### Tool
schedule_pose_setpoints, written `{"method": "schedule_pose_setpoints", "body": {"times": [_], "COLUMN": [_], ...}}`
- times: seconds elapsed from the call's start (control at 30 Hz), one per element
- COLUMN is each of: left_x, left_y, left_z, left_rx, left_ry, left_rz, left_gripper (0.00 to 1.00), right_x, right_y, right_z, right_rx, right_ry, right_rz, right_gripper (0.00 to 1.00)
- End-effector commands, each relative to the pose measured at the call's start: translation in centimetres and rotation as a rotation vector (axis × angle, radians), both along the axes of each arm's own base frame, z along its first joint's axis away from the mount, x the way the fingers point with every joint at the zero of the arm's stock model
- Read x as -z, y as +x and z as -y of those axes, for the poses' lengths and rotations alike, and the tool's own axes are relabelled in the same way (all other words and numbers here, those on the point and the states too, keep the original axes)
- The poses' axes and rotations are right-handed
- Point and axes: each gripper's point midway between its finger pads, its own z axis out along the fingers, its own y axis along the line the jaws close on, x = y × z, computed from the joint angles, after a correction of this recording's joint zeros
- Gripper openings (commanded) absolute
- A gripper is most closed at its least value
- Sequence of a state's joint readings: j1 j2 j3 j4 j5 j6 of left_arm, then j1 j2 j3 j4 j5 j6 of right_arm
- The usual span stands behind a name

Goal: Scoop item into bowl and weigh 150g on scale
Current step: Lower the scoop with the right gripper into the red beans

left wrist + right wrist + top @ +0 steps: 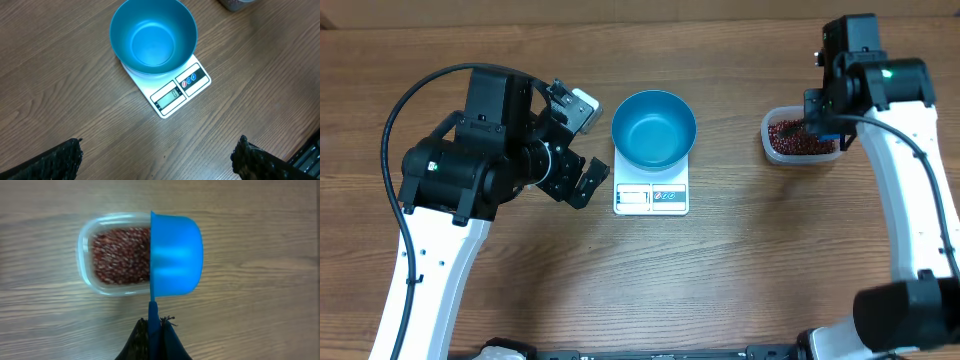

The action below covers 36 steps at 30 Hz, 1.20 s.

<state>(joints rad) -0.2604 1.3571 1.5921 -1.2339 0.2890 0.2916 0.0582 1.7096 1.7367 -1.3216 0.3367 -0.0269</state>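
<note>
I should move the scoop back over the beans nearer the scale [783,138] with my right gripper before dipping it, because the scoop hangs over the tub's end [835,149] away from the scale.
The blue bowl [653,128] [152,37] stands empty on the white scale [651,197] [172,92] at the table's middle. Just left of the scale my left gripper [585,143] [157,162] is open wide, with only bare table between its fingers [55,160]. The red-brown beans [798,136] [120,255] fill a clear tub [767,140] [85,255] at the right. Over that tub my right gripper [823,125] [155,325] is shut on the handle of a small blue scoop [175,255]. The scoop is tipped on its side above the tub's right half, its mouth facing the beans.
Brown wooden table [740,270] all round. The tub's corner [235,4] shows at the top edge of the left wrist view. Both arms' white links run down the left and right sides of the overhead view.
</note>
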Motion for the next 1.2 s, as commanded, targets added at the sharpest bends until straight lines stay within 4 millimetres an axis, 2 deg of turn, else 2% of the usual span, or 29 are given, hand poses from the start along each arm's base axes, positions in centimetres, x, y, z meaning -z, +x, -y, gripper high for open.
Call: {"method": "schedule_pose_setpoints", "body": {"times": [0.0, 0.33, 0.5, 0.67, 0.73, 0.9, 1.17], "left_x": [-0.8, -0.8, -0.8, -0.8, -0.8, -0.8, -0.8], "left_y": [0.0, 0.0, 0.0, 0.0, 0.0, 0.0, 0.0], "left_z": [0.3, 0.3, 0.3, 0.3, 0.3, 0.3, 0.3], "left_rx": [0.023, 0.023, 0.023, 0.023, 0.023, 0.023, 0.023], "left_ry": [-0.011, -0.011, -0.011, -0.011, -0.011, -0.011, -0.011], "left_rz": [0.025, 0.025, 0.025, 0.025, 0.025, 0.025, 0.025], "left_gripper": [0.99, 1.00, 0.99, 1.00, 1.00, 0.99, 0.99], "right_x": [1.5, 2.2, 1.4, 0.2, 0.0, 1.2, 2.6], "right_y": [1.0, 1.3, 1.5, 1.8, 1.7, 1.2, 0.8], "right_z": [1.8, 2.4, 3.2, 1.9, 2.0, 1.3, -2.5], "right_rx": [0.081, 0.114, 0.139, 0.119, 0.138, 0.129, 0.033], "right_ry": [-0.079, -0.111, -0.196, -0.312, -0.351, -0.354, -0.347], "right_rz": [-0.034, -0.038, -0.010, 0.026, 0.033, -0.018, -0.048], "right_gripper": [0.03, 0.03, 0.03, 0.03, 0.04, 0.03, 0.03]}}
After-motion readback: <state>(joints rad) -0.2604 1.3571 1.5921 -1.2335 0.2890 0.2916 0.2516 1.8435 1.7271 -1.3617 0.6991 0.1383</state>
